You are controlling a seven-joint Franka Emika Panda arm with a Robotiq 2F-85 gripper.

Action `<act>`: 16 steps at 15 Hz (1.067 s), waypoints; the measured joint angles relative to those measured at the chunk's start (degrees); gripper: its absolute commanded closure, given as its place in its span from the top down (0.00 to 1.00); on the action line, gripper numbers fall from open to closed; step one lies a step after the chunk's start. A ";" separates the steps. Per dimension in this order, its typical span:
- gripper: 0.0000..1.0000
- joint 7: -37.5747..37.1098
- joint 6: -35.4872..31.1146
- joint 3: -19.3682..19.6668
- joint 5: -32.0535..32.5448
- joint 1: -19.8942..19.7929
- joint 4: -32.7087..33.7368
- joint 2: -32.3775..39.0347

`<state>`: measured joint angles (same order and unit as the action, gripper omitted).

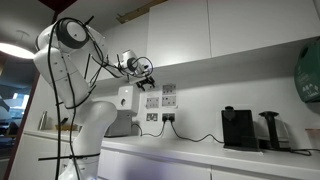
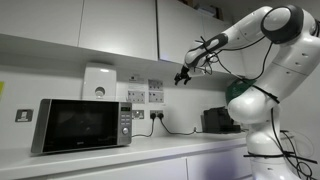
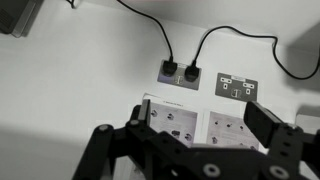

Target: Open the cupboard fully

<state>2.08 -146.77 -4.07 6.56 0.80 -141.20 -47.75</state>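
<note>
The robot's gripper has its fingers pointed at the wall sockets [image 3: 180, 76] below the cupboard's handleless door, so it should turn upward and go to the door's bottom edge [image 2: 168, 61].
The cupboard [image 2: 185, 28] is the narrow white wall cabinet with a flat handleless door, seen in both exterior views high above the counter [image 1: 130, 40]. Its door looks shut or nearly so; I cannot tell more. My gripper [image 1: 146, 74] hangs just below the cupboard's bottom edge, close to the wall, also seen from the other side [image 2: 183, 76]. In the wrist view the gripper [image 3: 205, 125] is open, its two black fingers [image 3: 268, 122] spread wide with nothing between them. They face the wall; the cupboard is out of that view.
Printed paper sheets [image 3: 175, 125] and wall sockets [image 3: 180, 72] with black cables lie straight ahead of the gripper. A microwave [image 2: 80, 125] and a black coffee machine [image 1: 237, 128] stand on the white counter [image 1: 200, 150]. Wider white cabinet fronts [image 2: 118, 25] flank the cupboard.
</note>
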 measured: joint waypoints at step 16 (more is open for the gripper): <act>1.00 2.31 -5.77 -7.66 24.42 -7.57 2.72 3.27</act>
<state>4.39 -152.55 -11.73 30.98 -6.76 -138.47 -44.48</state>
